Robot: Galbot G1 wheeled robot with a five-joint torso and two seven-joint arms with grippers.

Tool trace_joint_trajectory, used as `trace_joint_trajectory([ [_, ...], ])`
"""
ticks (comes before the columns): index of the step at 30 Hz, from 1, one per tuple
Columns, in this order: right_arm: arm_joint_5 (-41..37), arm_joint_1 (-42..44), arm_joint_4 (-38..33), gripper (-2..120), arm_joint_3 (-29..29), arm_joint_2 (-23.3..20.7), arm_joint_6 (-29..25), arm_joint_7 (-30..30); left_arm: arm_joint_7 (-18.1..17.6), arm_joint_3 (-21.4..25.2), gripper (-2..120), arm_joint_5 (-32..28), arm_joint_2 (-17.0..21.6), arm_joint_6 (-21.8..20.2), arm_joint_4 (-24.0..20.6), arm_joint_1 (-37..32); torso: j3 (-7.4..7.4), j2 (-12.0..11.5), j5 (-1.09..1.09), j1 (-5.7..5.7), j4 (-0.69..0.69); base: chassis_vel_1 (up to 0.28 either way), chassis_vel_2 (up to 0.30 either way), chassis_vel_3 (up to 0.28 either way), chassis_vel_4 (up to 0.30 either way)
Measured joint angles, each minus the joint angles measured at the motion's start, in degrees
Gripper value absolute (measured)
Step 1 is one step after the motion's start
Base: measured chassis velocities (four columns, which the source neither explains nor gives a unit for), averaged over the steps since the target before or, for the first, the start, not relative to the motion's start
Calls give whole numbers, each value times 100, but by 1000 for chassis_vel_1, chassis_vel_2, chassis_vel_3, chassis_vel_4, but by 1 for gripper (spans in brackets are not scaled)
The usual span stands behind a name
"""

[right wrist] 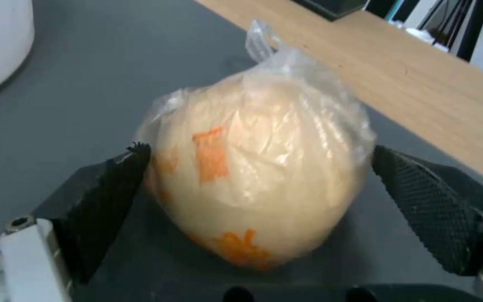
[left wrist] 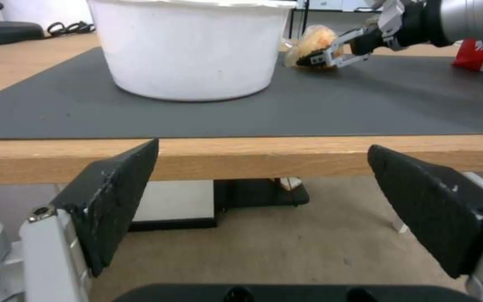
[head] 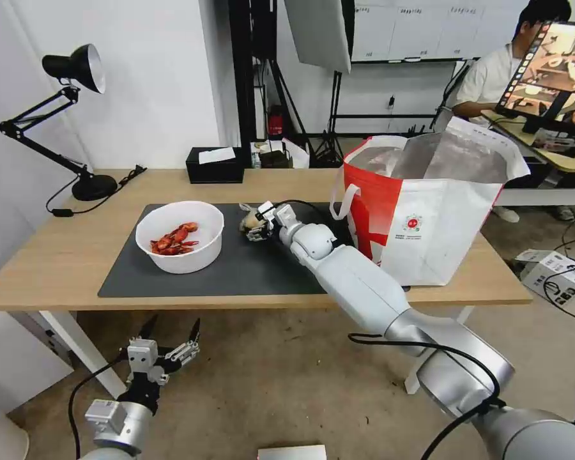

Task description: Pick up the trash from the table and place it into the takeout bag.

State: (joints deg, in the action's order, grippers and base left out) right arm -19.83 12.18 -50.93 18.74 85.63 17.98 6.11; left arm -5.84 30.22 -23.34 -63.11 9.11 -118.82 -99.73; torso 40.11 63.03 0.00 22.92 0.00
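Observation:
My gripper will squash the small clear bag thin between its fingers and make it bulge out past them when I lift it, because wrinkled plastic wraps the beige lump.
A small clear bag with a beige lump lies on the dark grey mat of the table. My right gripper is open, with its fingers on either side of this bag; one pad touches the plastic. The white bowl of red crayfish shells stands on the mat to the left. The takeout bag stands open at the right end of the table. In front of the table's front edge, just above table height, my left gripper hangs open with nothing in it.
A black tissue box sits at the table's back edge, and a black desk lamp stands at the back left with its cable. White boxes and cables lie on the floor to the right. A second desk with a monitor stands behind the takeout bag.

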Motion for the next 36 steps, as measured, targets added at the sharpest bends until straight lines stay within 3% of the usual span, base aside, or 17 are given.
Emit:
trace_joint_trajectory([
  [22,47,-28,211,100,-79,116,-134,50,3,-2,100,4,-26,15,-36,-40,0,0,0,0,0,0,0,0,0],
  [29,21,18,104,80,-81,71,-130,36,3,6,100,12,-29,18,-55,-52,0,0,0,0,0,0,0,0,0],
  [36,-82,118,-110,48,-90,-27,-126,-78,3,9,100,12,-16,18,-60,-37,0,0,0,0,0,0,0,0,0],
])
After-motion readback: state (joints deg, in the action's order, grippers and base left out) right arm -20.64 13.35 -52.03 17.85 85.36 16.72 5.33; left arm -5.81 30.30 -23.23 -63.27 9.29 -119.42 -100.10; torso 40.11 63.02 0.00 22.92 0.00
